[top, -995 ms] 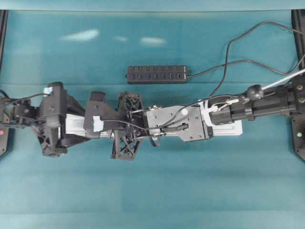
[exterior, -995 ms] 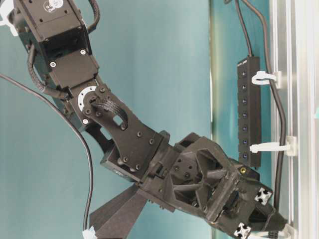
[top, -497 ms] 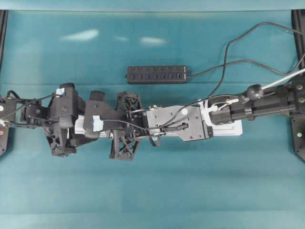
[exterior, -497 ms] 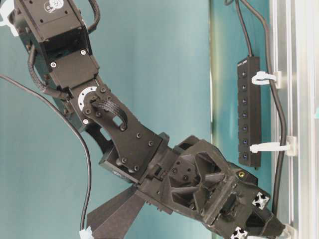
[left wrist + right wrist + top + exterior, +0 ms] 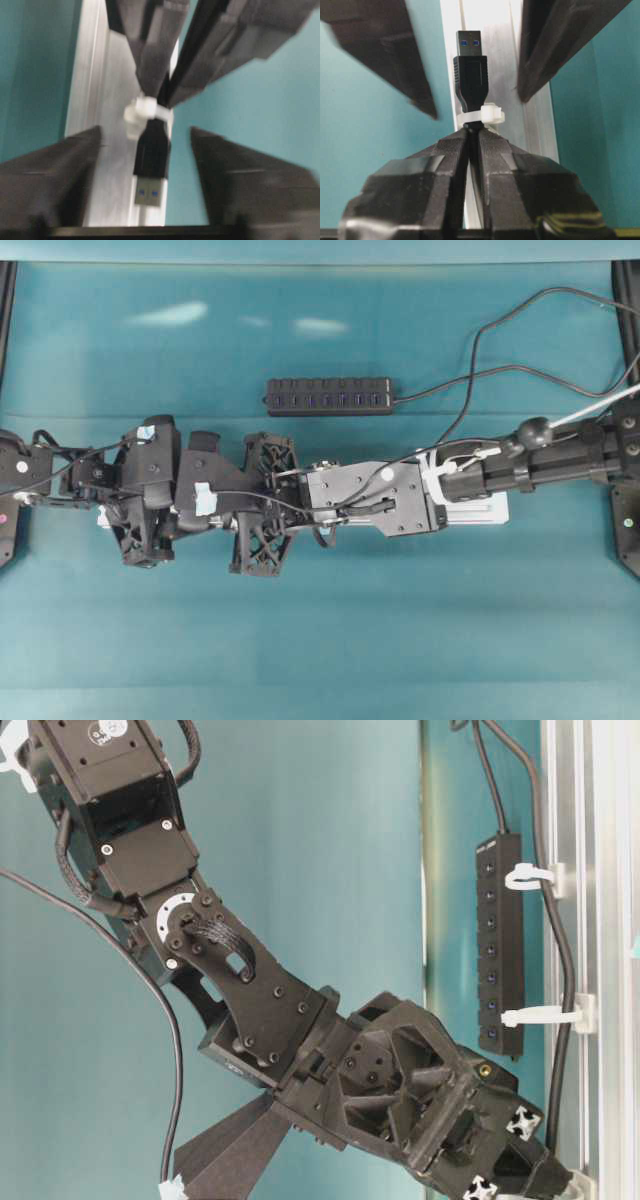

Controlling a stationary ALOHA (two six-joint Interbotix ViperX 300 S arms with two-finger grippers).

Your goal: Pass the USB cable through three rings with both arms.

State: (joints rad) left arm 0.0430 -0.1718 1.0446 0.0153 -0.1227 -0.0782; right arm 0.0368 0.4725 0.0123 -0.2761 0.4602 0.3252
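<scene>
The last ring (image 5: 490, 115) behind the plug is touching my right gripper's fingers, so next my left gripper takes the plug (image 5: 471, 77) before my right gripper opens and moves back.
The USB cable (image 5: 470, 370) runs from the hub to the rail. In the table-level view it passes through two white rings (image 5: 530, 875) (image 5: 545, 1015). Its plug (image 5: 470, 75) pokes through the last ring (image 5: 487, 115), also in the left wrist view (image 5: 142, 112). My right gripper (image 5: 472, 131) is shut on the cord just behind that ring. My left gripper (image 5: 145, 129) is open, its fingers (image 5: 55, 170) on either side of the plug (image 5: 150, 160), not touching it. In the overhead view both grippers overlap near the rail's left end.
The silver rail (image 5: 470, 508) lies under both arms on the teal table. The black multi-port hub (image 5: 328, 396) sits behind it, its cord looping to the right. The right arm (image 5: 250, 1010) fills the table-level view.
My left arm has moved right along the rail until its open fingers flank the plug. My right gripper has stayed in place with the cord.
</scene>
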